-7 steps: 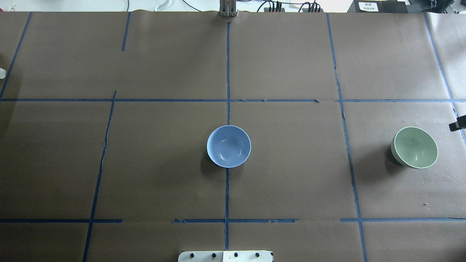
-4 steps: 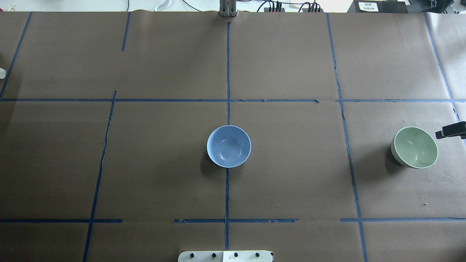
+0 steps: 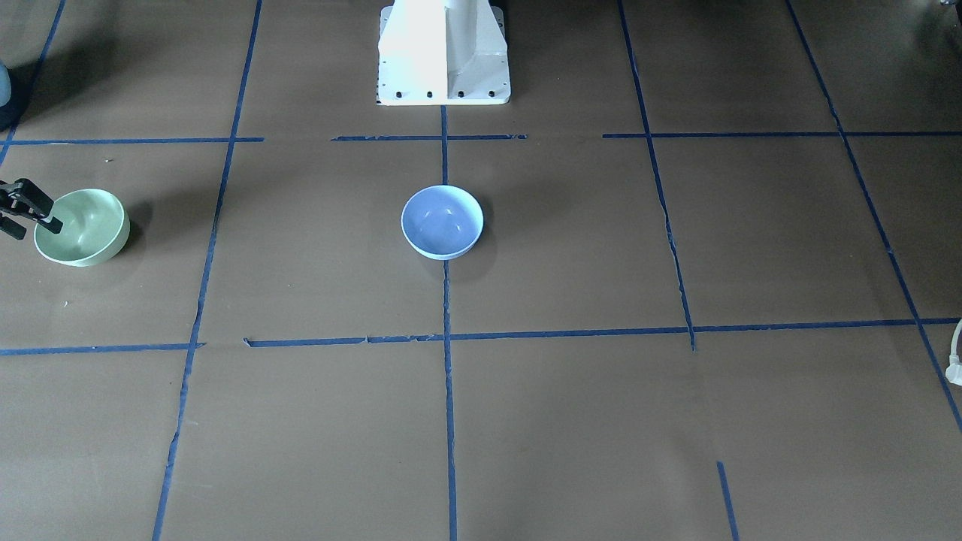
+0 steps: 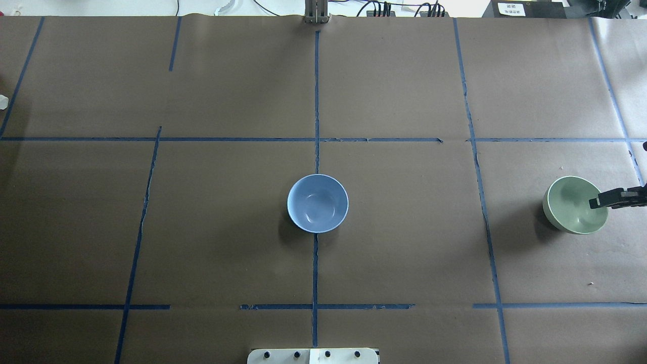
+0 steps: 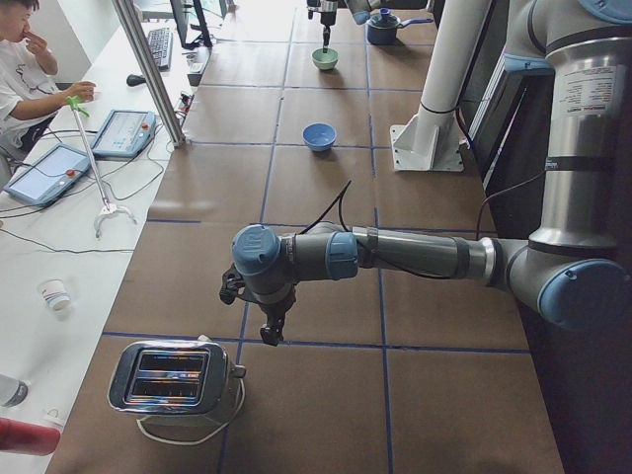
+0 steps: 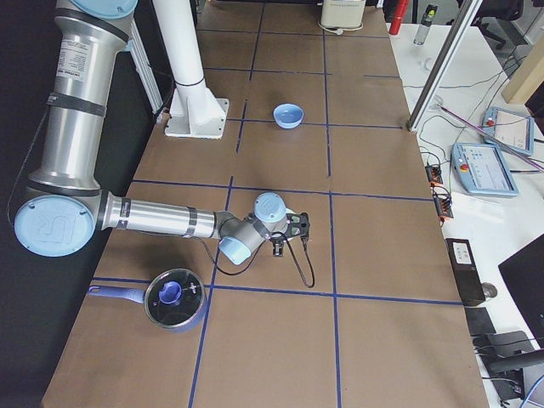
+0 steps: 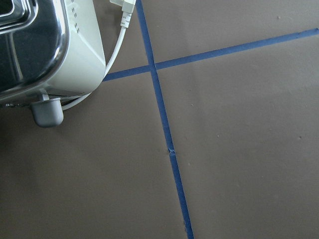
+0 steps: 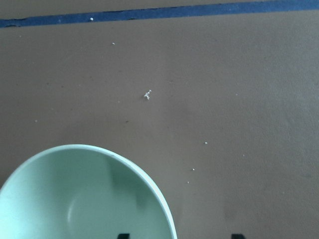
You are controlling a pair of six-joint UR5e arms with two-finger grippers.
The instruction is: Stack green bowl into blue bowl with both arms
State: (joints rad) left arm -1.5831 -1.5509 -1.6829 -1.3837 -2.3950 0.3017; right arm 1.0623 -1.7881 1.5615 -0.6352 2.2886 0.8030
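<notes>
The green bowl (image 3: 83,227) will sink almost to its rim into the empty blue bowl (image 3: 442,222) when I lower it, because both bowls flare alike.
The green bowl (image 4: 571,207) stands upright at the table's right side; it also shows in the front-facing view (image 3: 86,225) and the right wrist view (image 8: 84,199). The blue bowl (image 4: 317,203) stands empty at the table's middle (image 3: 442,222). My right gripper (image 4: 597,203) is open, one finger over the green bowl's inside and one outside its right rim (image 3: 36,228); in the right wrist view (image 8: 179,235) the rim passes between the fingertips. My left gripper (image 5: 269,334) hangs low beside a toaster, far from both bowls; I cannot tell whether it is open or shut.
A chrome toaster (image 5: 173,375) with a white cord sits at the table's left end, also in the left wrist view (image 7: 35,45). A lidded blue pot (image 6: 174,297) sits near the right arm. The white pedestal (image 3: 443,52) stands at the robot's edge. An operator (image 5: 25,59) sits beyond the far side.
My right gripper has come in from the right edge of the overhead view, moving left until it reaches the green bowl's right rim. Both bowls have stayed put.
</notes>
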